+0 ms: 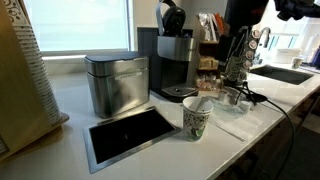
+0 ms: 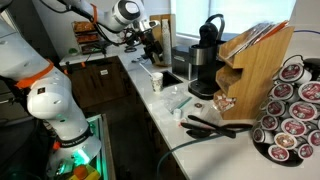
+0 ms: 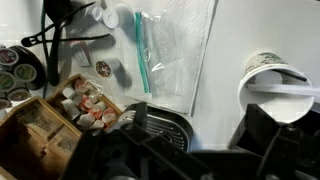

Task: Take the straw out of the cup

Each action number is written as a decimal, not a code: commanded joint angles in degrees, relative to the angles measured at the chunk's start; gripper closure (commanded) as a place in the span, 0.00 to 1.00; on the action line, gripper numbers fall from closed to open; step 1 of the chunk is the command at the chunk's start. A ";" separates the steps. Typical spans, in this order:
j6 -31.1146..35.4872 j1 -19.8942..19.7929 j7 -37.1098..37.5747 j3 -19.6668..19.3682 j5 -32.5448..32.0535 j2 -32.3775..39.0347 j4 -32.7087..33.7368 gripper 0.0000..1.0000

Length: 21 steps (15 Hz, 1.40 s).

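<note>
My gripper's fingers open the same way the straw in the cup [image 3: 287,89] points, so my gripper should turn and move over the cup [image 1: 198,104] to get its fingers on both sides of the straw.
The white paper cup [image 1: 197,120] with green printing stands on the white counter in front of the coffee machine; it shows in both exterior views [image 2: 157,81]. The pale straw [image 1: 201,103] leans inside it, its top well past the rim. In the wrist view the cup [image 3: 262,70] is at the right edge with the straw [image 3: 288,89] lying across its mouth. My gripper [image 3: 195,140] [image 2: 151,47] is open and empty. It hangs above the counter, beside and higher than the cup [image 1: 196,111].
A black coffee machine [image 1: 175,58] stands behind the cup. A metal box [image 1: 114,82] and a black inset tray [image 1: 128,134] lie nearby. A clear bag with a green zip seal, coffee pods [image 3: 88,102], a sink [image 1: 283,73] and a wooden rack [image 2: 258,70] of creamers and packets surround the spot.
</note>
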 commanded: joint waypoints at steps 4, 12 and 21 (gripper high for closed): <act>5.78 -0.76 11.23 0.05 1.31 2.43 1.48 0.00; 25.83 2.08 18.57 -0.93 14.03 6.97 -1.61 0.00; 0.75 1.42 17.50 -2.59 18.53 3.62 -1.47 0.00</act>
